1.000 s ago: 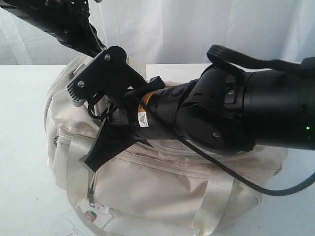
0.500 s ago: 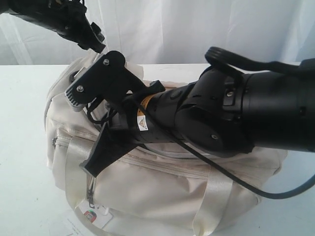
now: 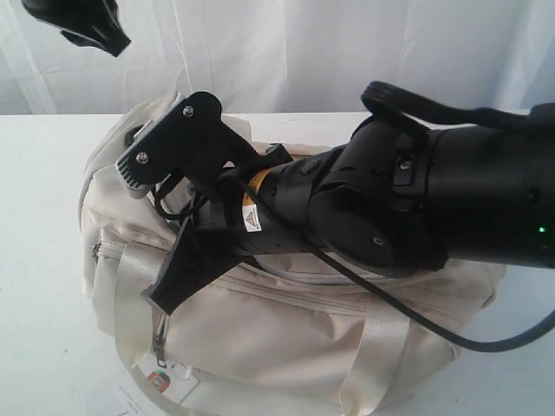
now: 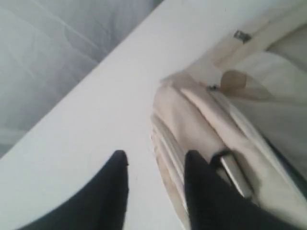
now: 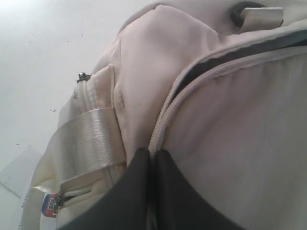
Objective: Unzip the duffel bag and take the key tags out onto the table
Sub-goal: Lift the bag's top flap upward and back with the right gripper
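Both zip edges meet [image 5: 156, 138] at my right gripper's fingers, and the bag's flap covers the key tags. Next, I grip only the flap's edge [image 5: 176, 104] and raise it so the flap stops hiding them.
The cream duffel bag [image 3: 286, 338] lies on the white table [image 3: 35, 260]. My right gripper [image 3: 159, 296] reaches across its top. In the right wrist view that gripper [image 5: 151, 152] is shut on the bag's [image 5: 230, 134] main zip, right where the zip's two edges come together. Beyond the fingertips [image 5: 139, 163] the zip gapes in a dark slit [image 5: 225, 52]. My left gripper [image 3: 87, 26] hangs high at the back left, off the bag. In its own view the left gripper [image 4: 157, 155] is open over the table [image 4: 105, 110], beside the bag's end [image 4: 192, 115]. The key tags are hidden.
A white paper hangtag [image 3: 165, 381] with a red and blue mark lies at the bag's front left corner, and shows as the hangtag [image 5: 48, 203] in the right wrist view. A webbing handle [image 5: 86, 139] crosses the side pocket. A white curtain [image 3: 347, 52] hangs behind the table.
My left gripper has lifted up and to the left, away from the bag's far end. The right arm has stayed on the zip, almost still.
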